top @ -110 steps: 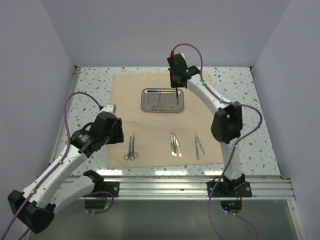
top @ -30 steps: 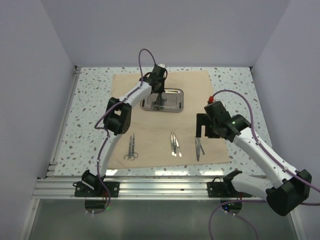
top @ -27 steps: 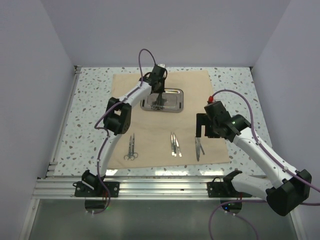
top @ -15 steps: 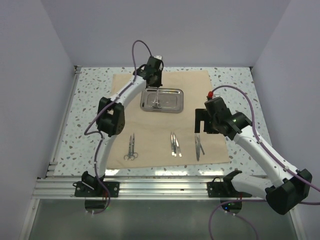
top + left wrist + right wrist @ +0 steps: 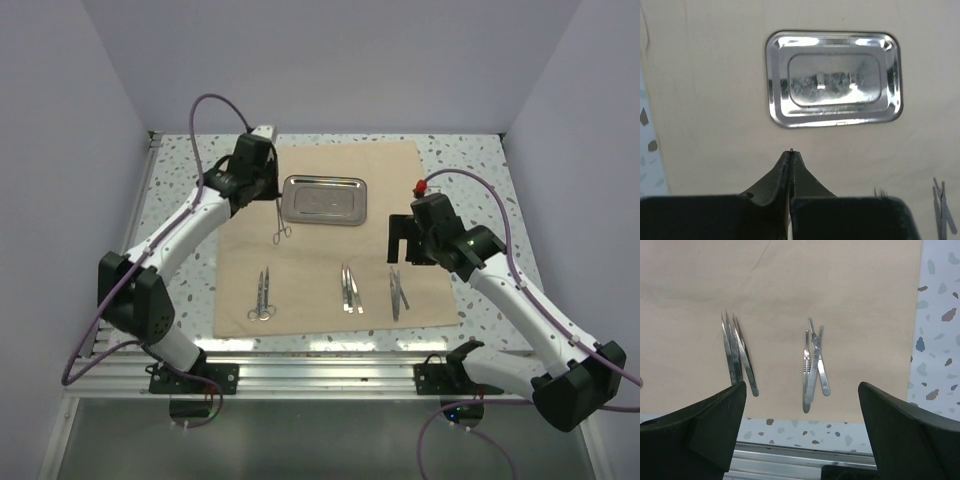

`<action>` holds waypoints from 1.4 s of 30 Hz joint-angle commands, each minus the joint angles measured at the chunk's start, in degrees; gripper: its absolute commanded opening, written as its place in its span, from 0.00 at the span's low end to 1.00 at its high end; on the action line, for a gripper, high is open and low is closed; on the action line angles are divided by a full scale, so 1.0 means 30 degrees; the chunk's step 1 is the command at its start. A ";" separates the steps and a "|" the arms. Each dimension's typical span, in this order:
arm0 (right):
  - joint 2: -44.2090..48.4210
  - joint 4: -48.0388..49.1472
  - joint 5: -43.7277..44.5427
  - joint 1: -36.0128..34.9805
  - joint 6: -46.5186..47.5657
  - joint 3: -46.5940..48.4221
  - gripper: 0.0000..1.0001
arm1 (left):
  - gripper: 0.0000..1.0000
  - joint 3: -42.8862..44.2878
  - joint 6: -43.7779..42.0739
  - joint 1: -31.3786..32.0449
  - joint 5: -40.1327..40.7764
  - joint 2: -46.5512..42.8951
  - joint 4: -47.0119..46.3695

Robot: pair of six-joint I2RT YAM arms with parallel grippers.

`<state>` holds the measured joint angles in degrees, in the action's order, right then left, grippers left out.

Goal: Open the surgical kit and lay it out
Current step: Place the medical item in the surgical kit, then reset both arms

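Observation:
The ring-handled instrument [image 5: 282, 233] hangs with its rings to the front like the scissors, so the robot's left gripper keeps carrying it until it lies on open cloth [image 5: 293, 290] next to the scissors.
The tan cloth [image 5: 310, 255] lies spread flat, with the shiny steel tray [image 5: 325, 200] on its far part holding nothing. My left gripper [image 5: 276, 203] hovers just left of the tray, shut on a small ring-handled instrument [image 5: 282, 230] that hangs below it, rings down. In the left wrist view only a metal tip shows between the shut fingers [image 5: 791, 152], with the tray [image 5: 834, 79] beyond. Scissors [image 5: 263, 295], tweezers [image 5: 348, 288] and three partly crossed thin tools [image 5: 397, 292] lie in a row near the front. My right gripper [image 5: 398, 252] is open above those three [image 5: 812, 362].
The speckled tabletop [image 5: 180, 200] surrounds the cloth. An aluminium rail [image 5: 330, 378] runs along the near edge, also seen in the right wrist view [image 5: 790, 460]. Walls enclose the left, right and back sides.
My left arm has swung off the tray to its left and nearer, carrying the ring-handled instrument out; nothing lies in the tray now. The right arm has moved from over the tray to above the front tools and opened its gripper.

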<state>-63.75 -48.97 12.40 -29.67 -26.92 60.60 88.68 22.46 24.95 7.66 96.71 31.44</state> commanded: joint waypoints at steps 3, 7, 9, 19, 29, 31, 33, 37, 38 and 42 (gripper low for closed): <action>0.1004 0.0357 -0.0208 -0.0041 0.0125 -0.0189 0.98 | 0.00 -0.7367 0.1564 0.0384 -0.0326 -0.5591 -0.0256; 0.1151 0.0328 -0.0296 -0.0041 0.0125 -0.0482 0.97 | 0.00 -1.0455 0.2269 0.0706 -0.0999 -0.8120 -0.0051; 0.1238 0.0328 -0.0268 -0.0071 0.0125 -0.0599 0.97 | 0.00 -1.1566 0.2474 0.0794 -0.1672 -0.9114 -0.0109; 0.0946 0.0884 -0.0619 -0.0041 -0.0168 -0.1039 0.97 | 0.00 -1.2071 0.0310 0.0795 -0.4426 -0.9737 0.0388; 0.1414 0.0825 -0.0502 -0.0070 -0.0373 -0.1449 0.97 | 0.00 -1.1897 -0.1801 0.0795 -0.4666 -0.7042 0.2670; 0.1444 0.0825 -0.0473 -0.0041 -0.0403 -0.1595 0.97 | 0.00 -1.1779 -0.1890 0.0795 -0.3762 -0.6398 0.2878; 0.1444 0.0884 -0.0473 -0.0071 -0.0402 -0.1742 0.97 | 0.00 -1.1603 -0.1569 0.0795 -0.2647 -0.5812 0.3229; 0.1356 0.1001 -0.0531 -0.0041 -0.0373 -0.1830 0.97 | 0.26 -1.0901 -0.0925 0.0824 -0.0563 -0.5048 0.3553; 0.1327 0.1030 -0.0531 -0.0070 -0.0315 -0.1830 0.97 | 0.30 -1.0493 -0.0459 0.0824 -0.0300 -0.5048 0.3553; 0.1152 0.1031 -0.0531 -0.0071 -0.0110 -0.1655 0.98 | 0.49 -0.9904 0.0481 0.1174 -0.0766 -0.5575 0.2792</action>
<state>-60.60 -47.75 10.94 -29.67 -27.42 54.98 55.61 21.56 27.38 3.95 81.89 41.30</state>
